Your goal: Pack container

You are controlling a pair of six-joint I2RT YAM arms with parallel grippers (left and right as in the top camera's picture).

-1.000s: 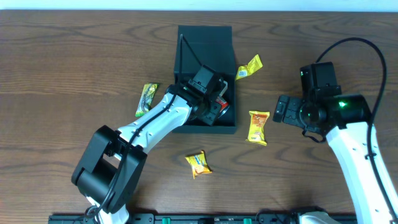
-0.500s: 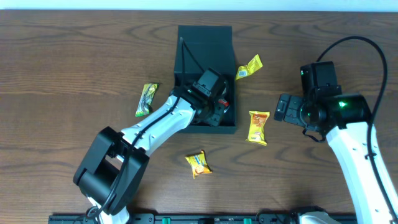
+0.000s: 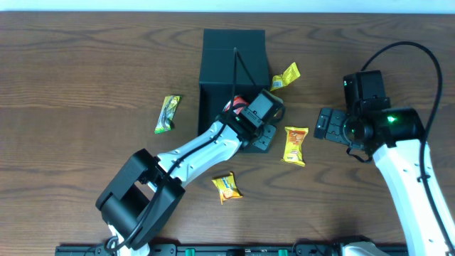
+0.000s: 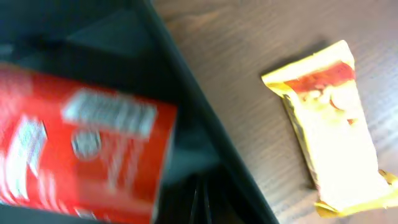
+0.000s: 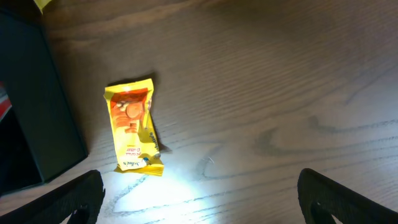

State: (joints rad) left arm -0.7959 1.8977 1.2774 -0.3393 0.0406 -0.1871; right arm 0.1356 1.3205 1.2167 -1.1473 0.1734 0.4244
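The red can's near end (image 4: 160,149) lies at a slant toward the side of the container. My left gripper should move back inside and nudge the red can straight.
The container (image 3: 231,53) is a dark box in the middle of the table, its flap lid standing up at the back. A red can (image 3: 234,106) lies inside it and fills the left of the left wrist view (image 4: 81,149). My left gripper (image 3: 261,134) is shut and holds nothing; its dark fingertips (image 4: 200,200) sit right at the box's right front wall (image 4: 205,112). A yellow-orange snack packet (image 3: 296,145) lies just right of the box. My right gripper (image 3: 323,124) hangs open over bare wood beside that packet (image 5: 132,124).
Other packets lie loose: a green one (image 3: 168,114) left of the box, a yellow one (image 3: 286,76) at its right rear, an orange one (image 3: 226,187) in front. In the right wrist view the box corner (image 5: 31,106) stands at the left edge.
My left arm has swung right, from inside the box to its right front wall, still shut. The red can is still partly covered by the left arm. The right arm has stayed put.
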